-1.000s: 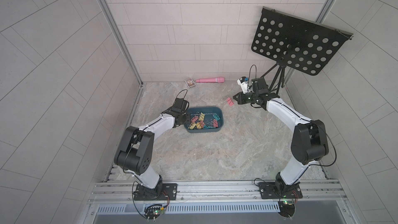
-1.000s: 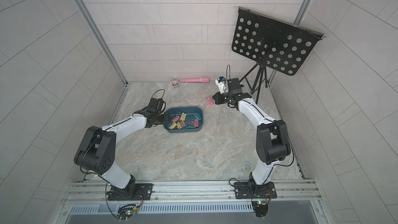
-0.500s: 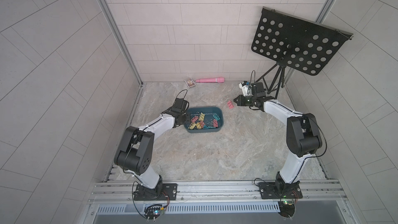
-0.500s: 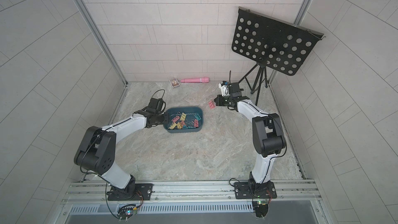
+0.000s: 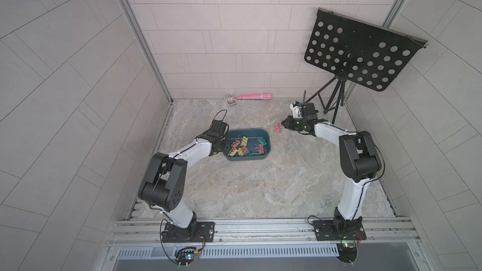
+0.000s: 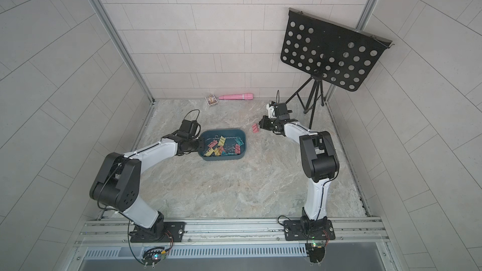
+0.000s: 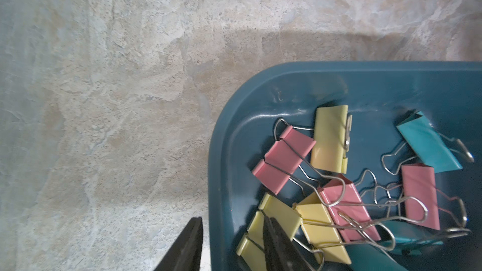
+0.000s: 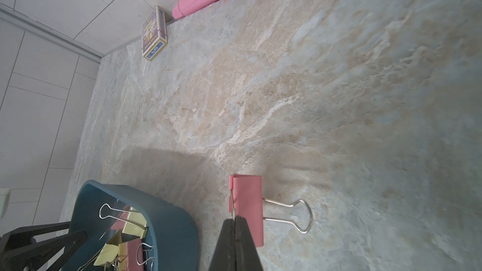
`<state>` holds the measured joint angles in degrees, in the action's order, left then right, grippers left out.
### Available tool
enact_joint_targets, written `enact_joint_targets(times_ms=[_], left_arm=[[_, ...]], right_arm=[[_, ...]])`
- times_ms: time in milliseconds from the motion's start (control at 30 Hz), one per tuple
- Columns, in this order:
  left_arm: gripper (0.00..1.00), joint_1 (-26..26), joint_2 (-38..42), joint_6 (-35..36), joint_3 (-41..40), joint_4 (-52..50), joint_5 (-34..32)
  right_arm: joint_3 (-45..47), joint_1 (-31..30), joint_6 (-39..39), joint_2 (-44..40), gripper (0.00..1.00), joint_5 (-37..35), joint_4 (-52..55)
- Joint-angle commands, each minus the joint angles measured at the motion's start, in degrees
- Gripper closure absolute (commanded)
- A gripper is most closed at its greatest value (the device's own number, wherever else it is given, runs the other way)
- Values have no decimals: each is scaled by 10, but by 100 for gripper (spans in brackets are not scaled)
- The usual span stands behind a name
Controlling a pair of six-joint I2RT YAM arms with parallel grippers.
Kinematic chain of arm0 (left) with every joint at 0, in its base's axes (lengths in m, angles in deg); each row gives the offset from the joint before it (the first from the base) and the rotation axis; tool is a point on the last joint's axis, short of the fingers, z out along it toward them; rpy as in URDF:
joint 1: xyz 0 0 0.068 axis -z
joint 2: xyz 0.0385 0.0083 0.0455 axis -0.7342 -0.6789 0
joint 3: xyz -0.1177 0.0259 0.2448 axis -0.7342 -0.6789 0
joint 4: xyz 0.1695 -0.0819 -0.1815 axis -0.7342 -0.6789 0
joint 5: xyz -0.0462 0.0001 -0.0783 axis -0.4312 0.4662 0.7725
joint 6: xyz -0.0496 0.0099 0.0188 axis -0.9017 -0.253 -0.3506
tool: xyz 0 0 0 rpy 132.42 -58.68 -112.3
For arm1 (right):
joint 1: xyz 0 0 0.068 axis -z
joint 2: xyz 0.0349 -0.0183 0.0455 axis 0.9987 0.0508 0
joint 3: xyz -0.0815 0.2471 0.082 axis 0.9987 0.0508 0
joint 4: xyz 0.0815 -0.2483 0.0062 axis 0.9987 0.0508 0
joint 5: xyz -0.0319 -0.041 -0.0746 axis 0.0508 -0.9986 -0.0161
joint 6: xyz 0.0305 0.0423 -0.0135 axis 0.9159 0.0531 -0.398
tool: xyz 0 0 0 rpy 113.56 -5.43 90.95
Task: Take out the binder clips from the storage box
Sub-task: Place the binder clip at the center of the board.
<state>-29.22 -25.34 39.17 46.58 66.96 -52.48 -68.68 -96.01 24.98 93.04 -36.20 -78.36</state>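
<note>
I should keep lowering the pink binder clip with my right gripper, as it is clear of the storage box, until it rests on the open tabletop, then let go.
The dark teal storage box sits mid-floor with several pink, yellow and teal binder clips piled inside. My left gripper straddles the box's left wall, one finger outside on the floor side and one inside over a yellow clip, open around that wall. One pink binder clip is held just above the floor right of the box. My right gripper is shut on that clip's folded wire handle.
A long pink cylinder and a small printed card box lie along the back wall. A black perforated music stand stands on tripod legs in the back right corner, just behind my right arm. Tiled walls close in three sides.
My right gripper has come down a little with the pink clip, which still hangs just above the floor, and the right elbow has swung inward. The left arm and the box have not moved.
</note>
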Motion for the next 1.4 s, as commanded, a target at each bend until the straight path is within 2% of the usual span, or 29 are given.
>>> enact_joint_targets(times_ms=[0,300,967,1167,1367], left_arm=[[54,0,8,8,-7,5,4],[54,-1,4,9,-8,8,5],[54,-2,5,4,-12,12,10],[54,-1,5,3,-13,11,7],[54,-2,6,4,-10,10,7]], right_arm=[[-15,3,25,8,100,-30,-13],[-14,8,64,26,100,-36,-32],[-3,21,77,45,100,-23,-42],[-4,23,78,49,94,-18,-40],[-1,26,77,49,93,-14,-40]])
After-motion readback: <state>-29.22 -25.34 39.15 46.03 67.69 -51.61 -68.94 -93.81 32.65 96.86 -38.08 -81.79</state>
